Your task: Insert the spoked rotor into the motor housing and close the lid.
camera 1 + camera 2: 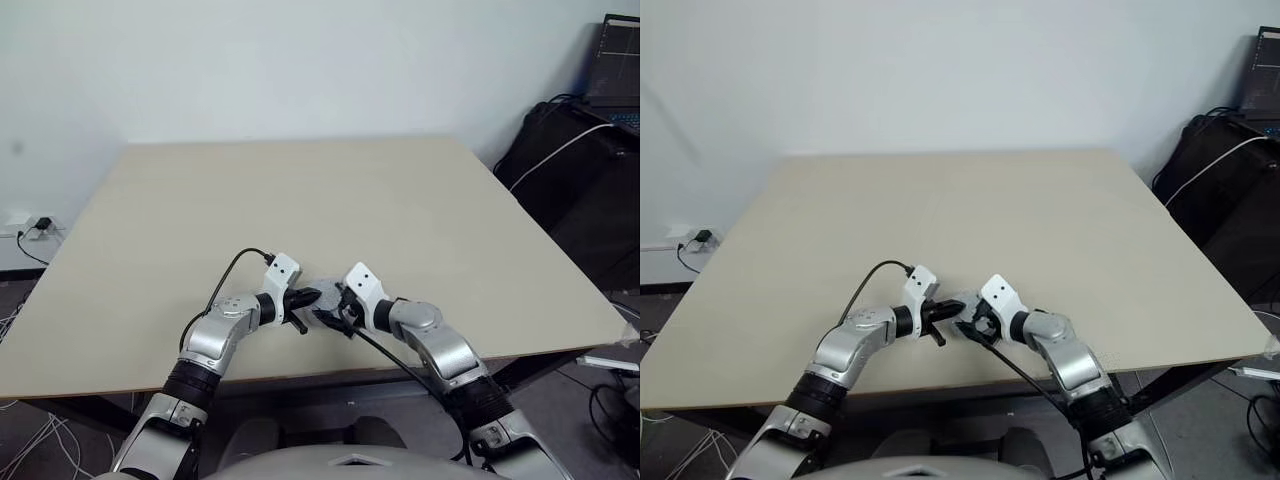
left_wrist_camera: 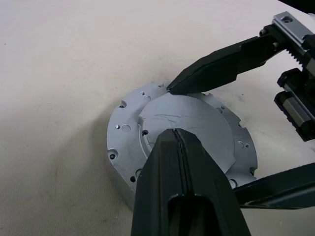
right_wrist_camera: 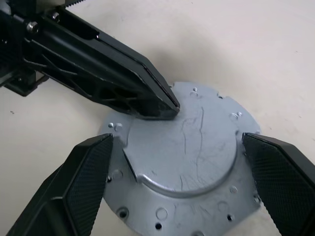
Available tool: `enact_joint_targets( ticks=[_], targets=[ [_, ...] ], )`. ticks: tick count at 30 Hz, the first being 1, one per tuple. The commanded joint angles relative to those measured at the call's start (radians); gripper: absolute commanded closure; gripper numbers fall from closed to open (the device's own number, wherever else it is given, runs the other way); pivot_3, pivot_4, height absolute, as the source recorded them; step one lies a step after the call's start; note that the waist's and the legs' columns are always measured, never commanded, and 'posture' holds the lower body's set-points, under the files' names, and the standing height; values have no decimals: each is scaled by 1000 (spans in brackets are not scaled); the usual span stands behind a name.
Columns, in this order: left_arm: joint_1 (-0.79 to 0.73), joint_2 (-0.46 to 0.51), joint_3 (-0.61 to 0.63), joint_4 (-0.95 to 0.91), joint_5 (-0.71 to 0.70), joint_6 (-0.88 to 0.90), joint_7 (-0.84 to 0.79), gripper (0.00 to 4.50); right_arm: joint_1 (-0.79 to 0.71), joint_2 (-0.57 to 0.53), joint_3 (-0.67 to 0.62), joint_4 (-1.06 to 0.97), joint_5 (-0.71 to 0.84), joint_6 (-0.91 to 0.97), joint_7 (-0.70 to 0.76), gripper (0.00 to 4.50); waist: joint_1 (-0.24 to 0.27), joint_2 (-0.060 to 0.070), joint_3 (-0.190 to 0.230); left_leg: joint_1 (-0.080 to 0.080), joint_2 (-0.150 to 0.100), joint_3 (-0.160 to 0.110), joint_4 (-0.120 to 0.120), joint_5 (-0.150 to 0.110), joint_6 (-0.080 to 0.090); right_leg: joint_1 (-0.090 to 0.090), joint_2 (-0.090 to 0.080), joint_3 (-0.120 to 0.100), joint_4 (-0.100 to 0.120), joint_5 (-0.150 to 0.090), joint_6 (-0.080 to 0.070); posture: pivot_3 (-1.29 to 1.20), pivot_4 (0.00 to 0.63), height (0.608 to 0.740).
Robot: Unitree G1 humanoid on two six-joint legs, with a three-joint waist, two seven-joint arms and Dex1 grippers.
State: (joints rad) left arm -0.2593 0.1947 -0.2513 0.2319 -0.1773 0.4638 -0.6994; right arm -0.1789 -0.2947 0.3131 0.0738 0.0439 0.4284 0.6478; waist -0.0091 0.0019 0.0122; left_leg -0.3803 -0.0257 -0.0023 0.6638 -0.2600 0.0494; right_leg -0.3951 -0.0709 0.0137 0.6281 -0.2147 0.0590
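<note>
Next, I back my right gripper off, roll it and come from the lid's side (image 2: 248,147) to press the lid onto the housing, because that gripper is straddling the lid's rim (image 3: 244,194) from above.
The lid (image 3: 189,164), a silver-grey disc, lies flat near the front edge of the table (image 1: 300,190), smooth face with raised middle upward. My left gripper (image 2: 174,133) is shut, and its joined tips (image 3: 165,105) rest on the lid's raised part near the rim. My right gripper (image 3: 177,142) is open, with one finger (image 3: 86,172) on each side of the lid, close to its edge. The head views show both grippers meeting over the lid (image 1: 323,297). The spoked rotor and the motor housing are hidden.
The table's front edge (image 1: 300,375) runs under both forearms. Black cases with cables (image 1: 580,170) stand off the table's right side. A wall socket (image 1: 35,228) sits low at the left.
</note>
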Motion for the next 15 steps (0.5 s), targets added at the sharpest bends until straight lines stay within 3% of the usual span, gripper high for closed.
enact_joint_targets(
  ticks=[1,10,15],
  targets=[
    [8,-8,-8,-13,6,7,7,4500,62,-47,-67,-115,15,30,-23,16,6,-1,1,0,0,0,0,0,0,0,0,-1,0,0,0,0,0,740],
    [12,-18,-18,-9,10,5,-1,4500,173,-121,-130,-294,78,107,-7,16,14,-2,4,0,0,0,-1,0,0,0,-1,-1,-1,-2,2,0,0,740],
    [7,-19,-20,-3,11,1,-7,4500,203,23,-261,-375,239,288,-116,16,18,-3,5,-1,0,0,-1,0,0,0,-1,-1,-1,-2,2,0,0,740]
  ],
)
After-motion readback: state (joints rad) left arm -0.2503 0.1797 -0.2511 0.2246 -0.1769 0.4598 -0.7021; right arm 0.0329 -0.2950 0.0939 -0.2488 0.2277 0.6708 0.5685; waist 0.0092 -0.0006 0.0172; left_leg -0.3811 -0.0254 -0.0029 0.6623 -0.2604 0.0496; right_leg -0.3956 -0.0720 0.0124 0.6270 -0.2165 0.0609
